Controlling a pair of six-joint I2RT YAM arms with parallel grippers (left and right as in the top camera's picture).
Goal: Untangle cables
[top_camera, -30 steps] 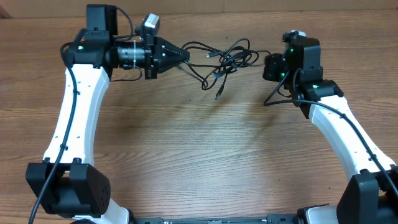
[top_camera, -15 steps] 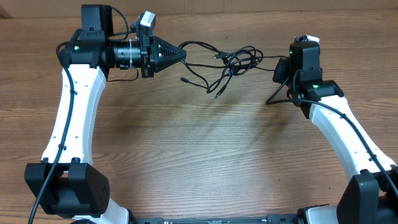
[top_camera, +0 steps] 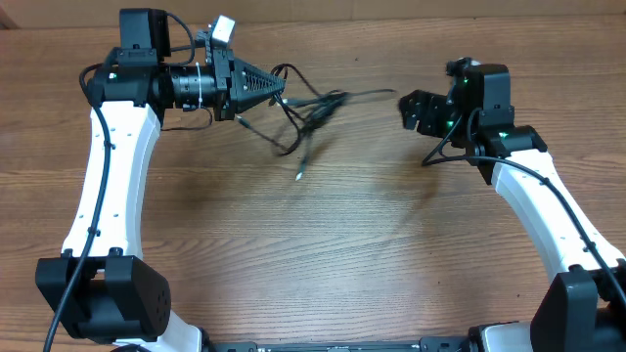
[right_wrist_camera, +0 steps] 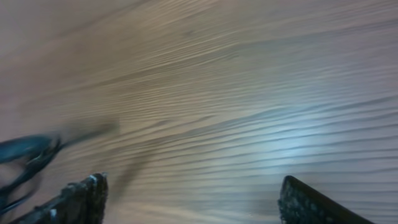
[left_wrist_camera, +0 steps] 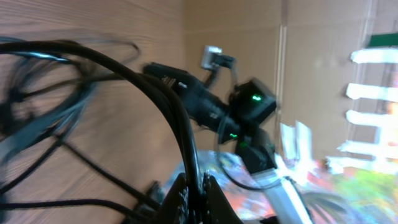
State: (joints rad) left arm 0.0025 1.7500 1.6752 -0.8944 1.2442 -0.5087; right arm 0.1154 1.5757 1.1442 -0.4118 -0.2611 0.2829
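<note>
Next, I set the bunch down with my left gripper, grip its middle (top_camera: 325,110) and bring it across, because it trails from one cord (top_camera: 292,69), apart from my empty right gripper.
The cables (top_camera: 311,110) are a loose bunch of thin black cords hanging above the wooden table, blurred, with one plug end (top_camera: 298,176) trailing toward the front. My left gripper (top_camera: 281,90) is shut on one cord at the bunch's left end. In the left wrist view that cord (left_wrist_camera: 180,118) arcs up from between the fingers (left_wrist_camera: 214,198), and more cords (left_wrist_camera: 43,118) spread to the left. My right gripper (top_camera: 408,110) stands open to the right of the bunch, apart from it. In the right wrist view only bare table shows between its fingertips (right_wrist_camera: 84,198), and the cables (right_wrist_camera: 25,155) lie blurred at the left edge.
The right arm (left_wrist_camera: 245,115) faces the left wrist camera from across the table. A cardboard wall (top_camera: 391,10) runs along the table's far edge. Thicker black arm wiring (top_camera: 440,152) hangs beside the right wrist.
My right gripper has opened and let go of the cables. My left gripper has moved only slightly to the left, and the bunch, let go, has swung leftward away from the right gripper.
</note>
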